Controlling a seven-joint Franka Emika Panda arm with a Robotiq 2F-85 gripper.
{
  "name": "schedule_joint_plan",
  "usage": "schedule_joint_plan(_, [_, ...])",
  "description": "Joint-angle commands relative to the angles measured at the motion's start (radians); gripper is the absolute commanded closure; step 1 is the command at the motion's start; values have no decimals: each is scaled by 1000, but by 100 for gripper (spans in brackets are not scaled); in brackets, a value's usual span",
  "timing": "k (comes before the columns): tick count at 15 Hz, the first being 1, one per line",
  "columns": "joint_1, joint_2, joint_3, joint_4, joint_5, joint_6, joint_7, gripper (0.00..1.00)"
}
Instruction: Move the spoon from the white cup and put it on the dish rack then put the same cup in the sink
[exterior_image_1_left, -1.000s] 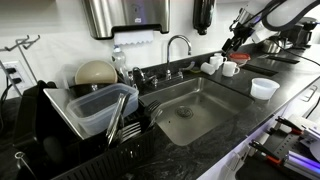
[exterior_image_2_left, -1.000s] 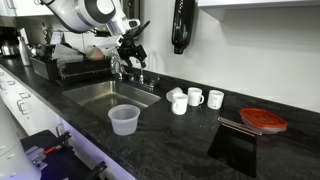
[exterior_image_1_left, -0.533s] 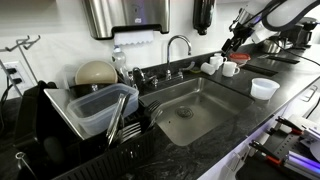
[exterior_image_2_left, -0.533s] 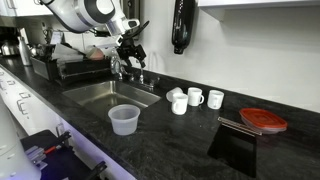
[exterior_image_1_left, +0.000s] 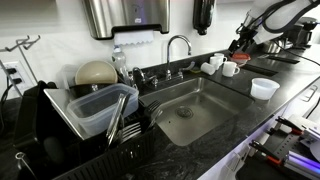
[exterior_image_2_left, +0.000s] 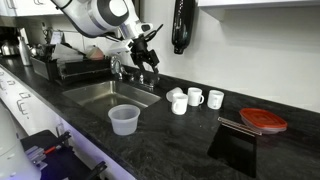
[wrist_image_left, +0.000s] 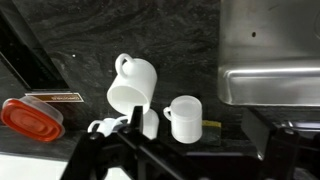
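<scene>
The front white cup's rim has open counter beside it, and the cup's handle (wrist_image_left: 122, 64) points away from my gripper. I should keep lowering until my fingers straddle that rim (exterior_image_2_left: 179, 97).
Four small white cups with handles stand together on the black counter beside the sink, in both exterior views (exterior_image_1_left: 222, 66) (exterior_image_2_left: 195, 98). In the wrist view I see two whole cups (wrist_image_left: 132, 85) (wrist_image_left: 184, 118) and two more (wrist_image_left: 100, 128) partly behind my gripper. I cannot make out the spoon in any view. My gripper (exterior_image_1_left: 241, 43) (exterior_image_2_left: 148, 57) (wrist_image_left: 190, 160) hangs in the air above and beside the cups, open and empty. The steel sink (exterior_image_1_left: 195, 105) (exterior_image_2_left: 105, 95) (wrist_image_left: 270, 50) is empty. The black dish rack (exterior_image_1_left: 60, 135) (exterior_image_2_left: 65, 68) stands on the sink's far side from the cups.
A clear handle-less tub (exterior_image_1_left: 264, 88) (exterior_image_2_left: 124, 119) stands near the counter's front edge. A red lid (exterior_image_2_left: 264, 120) (wrist_image_left: 30, 115) lies past the cups. The curved faucet (exterior_image_1_left: 178, 45) rises behind the sink. A yellow sponge (wrist_image_left: 212, 127) lies by the nearest cup.
My gripper has moved sideways from over the faucet area toward the cups. The cups and everything else stay where they were.
</scene>
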Motion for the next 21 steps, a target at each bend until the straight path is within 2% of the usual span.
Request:
schedule_joint_plan(1, [-43, 131, -15, 96, -96, -17, 51, 0])
schedule_joint_plan(6, [4, 308, -92, 224, -185, -51, 62, 0])
schedule_joint_plan(10, [71, 415, -153, 308, -142, -76, 15, 0])
schedule_joint_plan(15, [147, 490, -197, 371, -133, -106, 6, 0])
schedule_joint_plan(21, [182, 539, -236, 413, -130, -117, -11, 0])
